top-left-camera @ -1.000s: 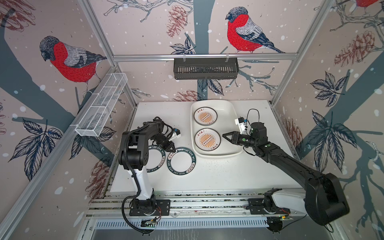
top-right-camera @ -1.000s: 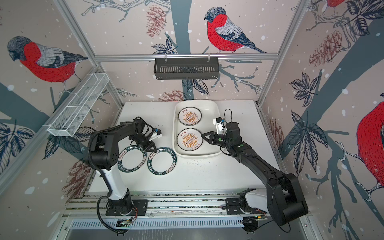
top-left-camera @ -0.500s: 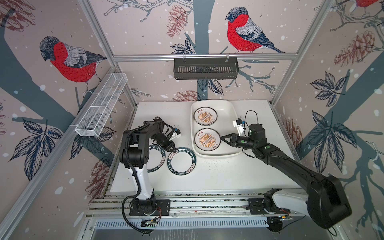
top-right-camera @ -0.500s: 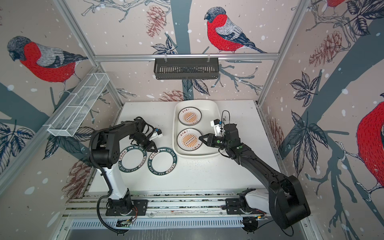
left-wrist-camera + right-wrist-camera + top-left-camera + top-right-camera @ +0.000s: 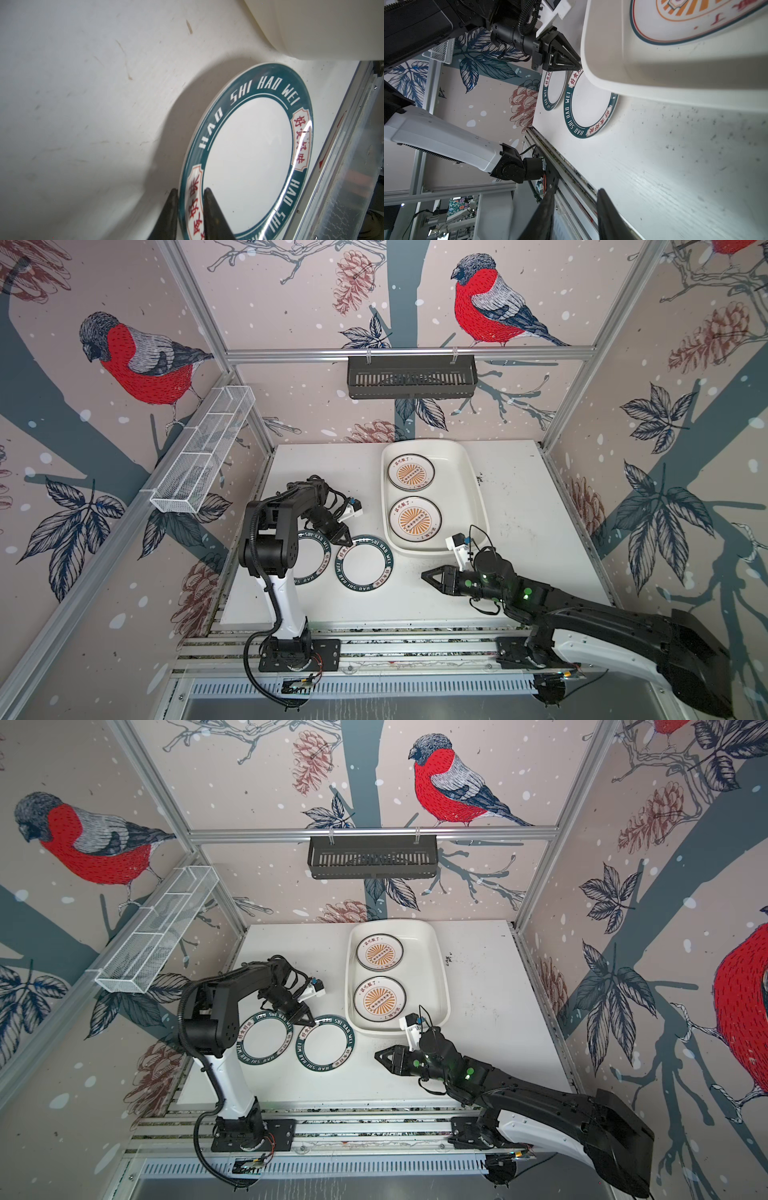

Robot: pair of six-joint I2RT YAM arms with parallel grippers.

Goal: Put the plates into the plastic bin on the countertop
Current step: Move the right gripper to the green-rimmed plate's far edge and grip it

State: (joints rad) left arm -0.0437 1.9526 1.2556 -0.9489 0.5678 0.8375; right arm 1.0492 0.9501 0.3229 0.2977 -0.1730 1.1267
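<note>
I keep moving my right gripper toward the plate's free edge [image 5: 389, 569] until its fingers straddle that edge, as my left gripper holds the opposite edge [image 5: 342, 549] and the way is open.
Two plates with orange sunburst centres [image 5: 411, 472] [image 5: 415, 519] lie flat in the white plastic bin [image 5: 457, 472] in both top views. Left of the bin, two green lettered-rim plates [image 5: 365, 563] [image 5: 313, 560] rest on the countertop [image 5: 519, 510]. My left gripper [image 5: 191, 189] is part open around the far-left rim of the plate nearer the bin [image 5: 247, 158], one finger on each side of a red-character label. In front of the bin, my right gripper [image 5: 424, 574] hangs over the countertop. Its jaws [image 5: 575, 191] are open and empty.
A black slotted basket [image 5: 411, 377] hangs on the back rail. A white wire-mesh basket [image 5: 203, 452] is fixed to the left wall. Aluminium rails [image 5: 374, 639] run along the table's front edge. Dark specks lie right of the bin.
My right gripper has pulled back from the near plate in the bin to the front of the table, and its jaws have widened. The left gripper has stayed at the plate's rim.
</note>
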